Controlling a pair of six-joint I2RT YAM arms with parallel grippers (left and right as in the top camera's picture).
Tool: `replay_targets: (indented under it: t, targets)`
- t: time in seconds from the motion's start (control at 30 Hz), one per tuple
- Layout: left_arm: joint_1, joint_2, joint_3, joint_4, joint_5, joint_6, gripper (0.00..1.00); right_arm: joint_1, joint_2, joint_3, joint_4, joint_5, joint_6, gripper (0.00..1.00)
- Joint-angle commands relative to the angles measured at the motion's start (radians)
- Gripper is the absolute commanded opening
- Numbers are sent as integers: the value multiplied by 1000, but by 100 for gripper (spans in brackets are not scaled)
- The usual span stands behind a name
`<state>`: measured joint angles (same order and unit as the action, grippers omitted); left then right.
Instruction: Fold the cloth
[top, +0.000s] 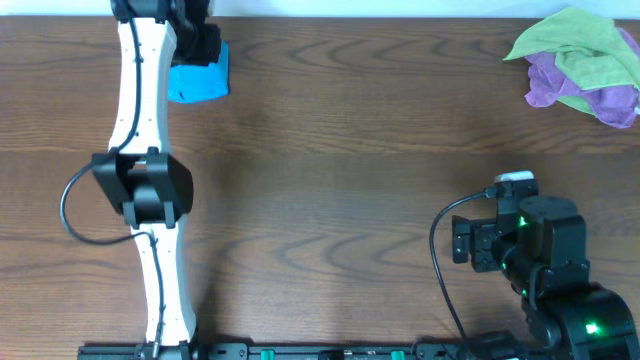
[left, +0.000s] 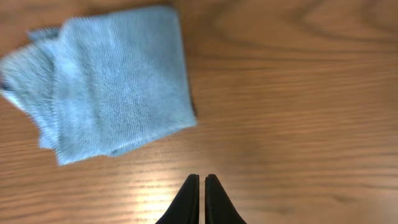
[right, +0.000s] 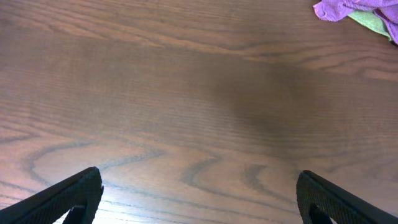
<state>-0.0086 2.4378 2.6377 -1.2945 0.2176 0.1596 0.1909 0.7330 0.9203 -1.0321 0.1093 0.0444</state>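
My left gripper should keep rising until well above the folded sky-blue cloth, then open, as the cloth lies flat, its near corner (left: 190, 119) free of my shut fingers.
The sky-blue cloth (top: 199, 77) lies folded into a small stack at the back left of the table, partly hidden under my left arm in the overhead view. In the left wrist view the cloth (left: 112, 84) fills the upper left, with layered edges showing on its left side. My left gripper (left: 202, 180) is shut with nothing in it, over bare wood just beside the cloth's near corner. My right gripper (right: 199, 186) stands open and holds nothing, above bare table at the front right (top: 480, 243).
A lime-green cloth (top: 575, 40) and a purple cloth (top: 590, 95) lie bunched together at the back right corner, their edge also in the right wrist view (right: 348, 9). The wooden table (top: 340, 150) stretches between the arms.
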Motion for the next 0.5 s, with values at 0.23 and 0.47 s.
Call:
replay_targets:
  t: [0.23, 0.47]
  targets:
    - [-11, -202, 23, -89, -7, 21, 6, -8, 0, -5, -2, 6, 14, 99]
    - [-13, -259, 23, -89, 32, 12, 6, -8, 0, -5, -2, 6, 14, 99]
